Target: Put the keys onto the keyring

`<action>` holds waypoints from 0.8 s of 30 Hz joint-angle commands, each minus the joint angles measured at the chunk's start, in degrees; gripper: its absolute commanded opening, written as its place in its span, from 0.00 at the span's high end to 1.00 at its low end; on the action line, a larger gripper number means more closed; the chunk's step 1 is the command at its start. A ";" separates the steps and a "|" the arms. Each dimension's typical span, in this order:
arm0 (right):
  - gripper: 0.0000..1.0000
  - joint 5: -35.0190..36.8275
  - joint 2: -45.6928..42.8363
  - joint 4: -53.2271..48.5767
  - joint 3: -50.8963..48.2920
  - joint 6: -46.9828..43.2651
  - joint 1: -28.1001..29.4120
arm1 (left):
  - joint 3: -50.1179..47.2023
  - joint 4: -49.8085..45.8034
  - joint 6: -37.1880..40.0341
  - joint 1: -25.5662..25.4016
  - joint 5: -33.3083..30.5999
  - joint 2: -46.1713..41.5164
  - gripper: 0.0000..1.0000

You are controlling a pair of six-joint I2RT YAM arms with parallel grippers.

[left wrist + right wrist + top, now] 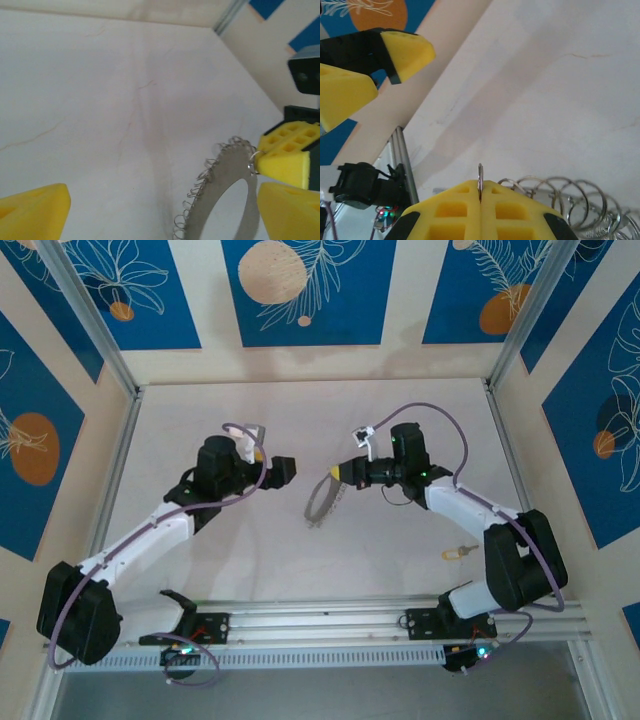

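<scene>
My left gripper should take the thin ring to free my right gripper, since it holds the keyring while the key lies on that gripper's side.
A flat grey keyring, edged with several small wire loops, hangs above the middle of the table. My right gripper is shut on a thin ring at its top edge; that ring sticks up edge-on between the closed yellow fingers. In the left wrist view the same grip shows at the right edge, where the keyring meets the right gripper. My left gripper faces the keyring from the left, open and empty, its fingers wide apart. A tiny key with a yellow-orange head lies on the table beside the right arm.
White tabletop enclosed by patterned blue-and-cream walls. An aluminium rail carrying both arm bases runs along the near edge. The left gripper's yellow fingers appear at the top left of the right wrist view.
</scene>
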 commanded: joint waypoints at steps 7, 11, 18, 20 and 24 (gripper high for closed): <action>1.00 -6.26 -4.01 -1.24 5.12 -1.94 -0.24 | 4.08 0.85 3.85 -0.64 11.85 1.44 0.08; 1.00 -6.54 -3.67 -0.89 6.40 -1.38 0.07 | 4.64 1.63 3.89 -0.62 11.76 2.45 0.07; 1.00 -7.75 -3.66 -1.88 8.88 -1.19 0.24 | 7.01 0.92 5.53 -0.64 12.62 3.78 0.06; 1.00 -8.18 -3.92 -2.17 9.40 -1.34 0.19 | 8.14 -0.07 6.63 -0.62 13.11 4.07 0.07; 1.00 -9.95 -3.91 -2.71 10.05 -1.62 -0.24 | 9.31 -0.68 7.63 -0.60 14.68 3.98 0.13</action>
